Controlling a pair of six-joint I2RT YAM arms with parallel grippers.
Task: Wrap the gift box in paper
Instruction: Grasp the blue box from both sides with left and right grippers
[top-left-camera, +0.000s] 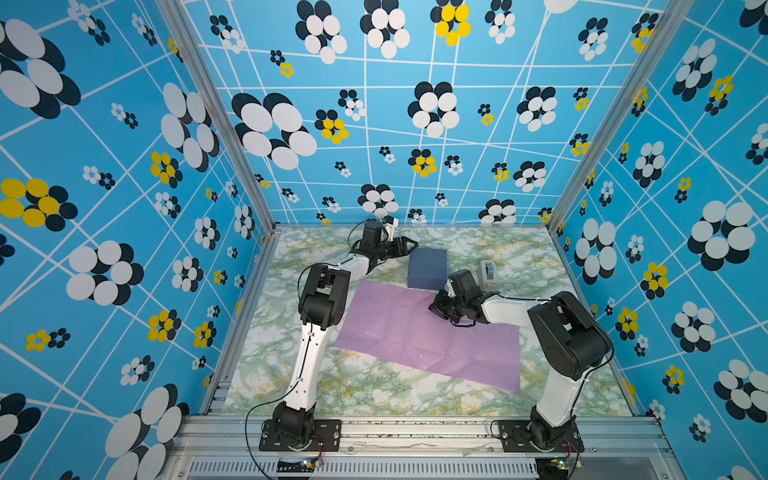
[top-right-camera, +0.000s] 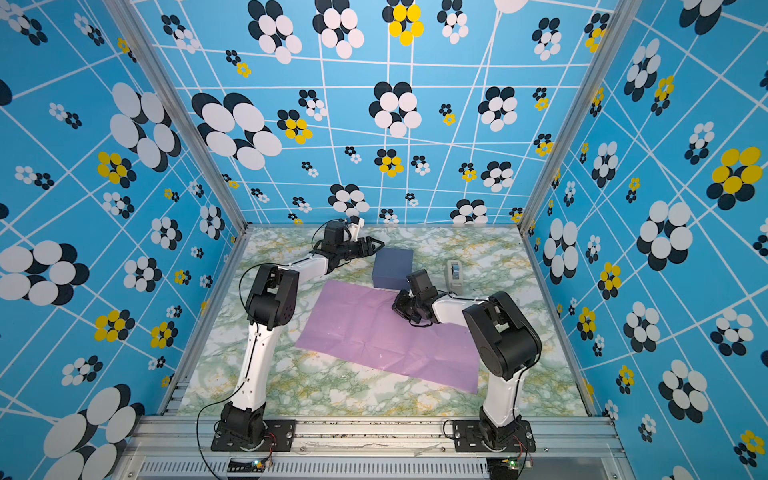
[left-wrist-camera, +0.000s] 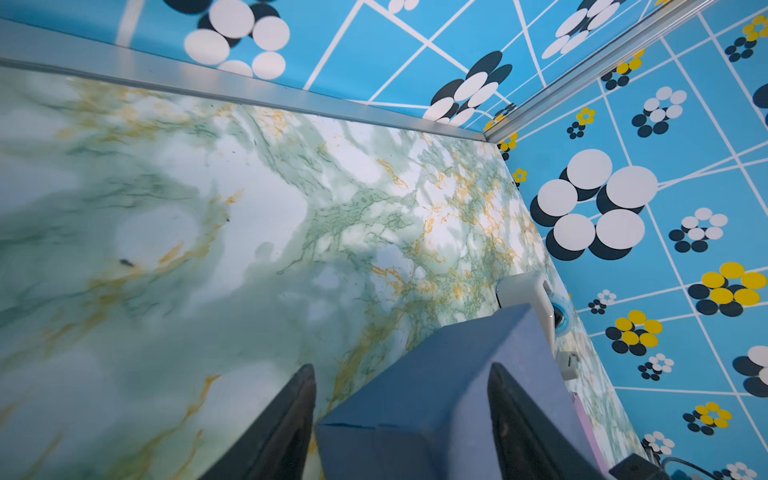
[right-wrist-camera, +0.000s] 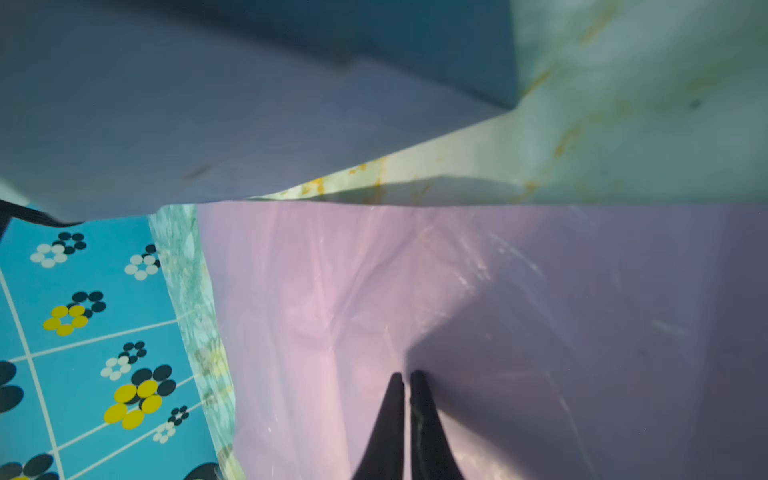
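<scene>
The paper's far edge (top-left-camera: 392, 286) runs at a slant along the gift box, so the robot's right gripper should first turn the paper square, and then both grippers should bring the box onto it.
The dark navy gift box (top-left-camera: 428, 268) (top-right-camera: 392, 266) stands on the marbled table, touching the far edge of the paper (top-left-camera: 428, 332) (top-right-camera: 386, 336), a lilac sheet lying flat with faint creases. My left gripper (top-left-camera: 409, 245) (top-right-camera: 376, 245) is open at the box's far left corner. In the left wrist view that corner of the box (left-wrist-camera: 436, 374) lies between the spread fingers (left-wrist-camera: 299, 395). My right gripper (top-left-camera: 436, 307) (top-right-camera: 399, 305) is shut, its tips (right-wrist-camera: 407, 374) low over the paper (right-wrist-camera: 332, 311) just in front of the box (right-wrist-camera: 208, 124).
A small white-grey tape dispenser (top-left-camera: 488, 272) (top-right-camera: 454, 274) (left-wrist-camera: 536, 295) stands right of the box. Aluminium rails and blue flowered walls (top-left-camera: 415, 124) close in the table on three sides. The right arm's forearm crosses the paper's far right part.
</scene>
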